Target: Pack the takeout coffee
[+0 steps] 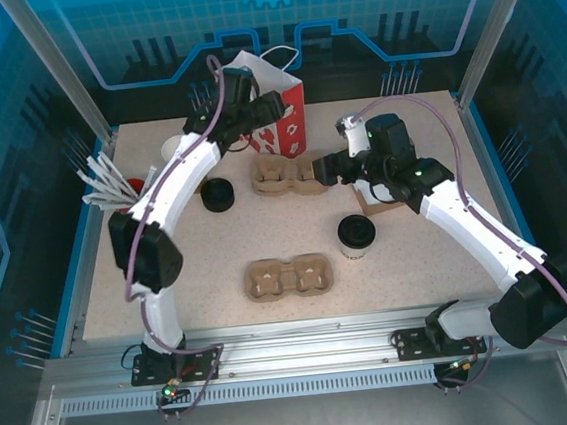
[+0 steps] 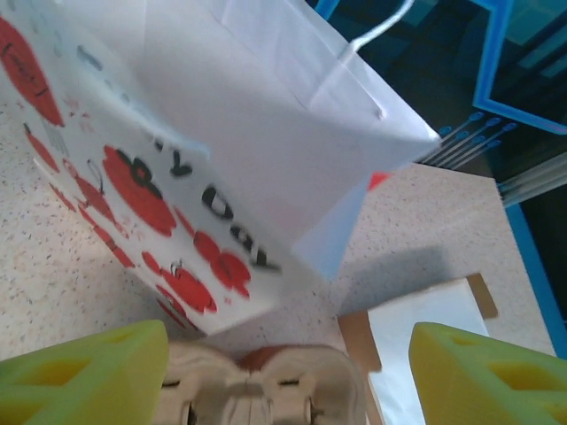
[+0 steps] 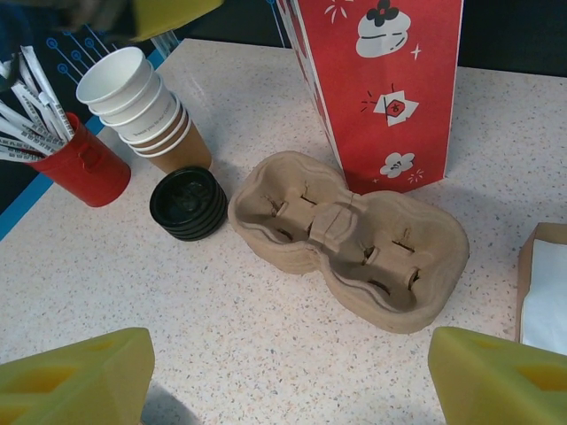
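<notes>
The paper bag's printed side (image 2: 173, 235) lines up with the gap of my open fingers, so my left gripper should keep going to that side's top edge (image 2: 255, 211) and close there.
The takeout coffee (image 1: 356, 234), a small pale cup with a black lid, stands on the table right of centre, with neither gripper touching it. The red-and-white paper bag (image 1: 275, 101) stands upright at the back; its printed side (image 2: 177, 204) and red face (image 3: 381, 80) are close to both wrist cameras. My left gripper (image 1: 274, 111) is open beside the bag's upper part, and nothing sits between its fingers (image 2: 80, 372). My right gripper (image 1: 321, 167) hovers open over the table in front of a brown carrier tray (image 3: 354, 235), well behind the coffee.
A second carrier tray (image 1: 288, 277) lies near the front. A stack of black lids (image 1: 218, 195), lidless white cups (image 3: 142, 102) and a red holder of stirrers (image 3: 80, 164) sit at the left. A white napkin on brown card (image 1: 373, 202) lies behind the coffee.
</notes>
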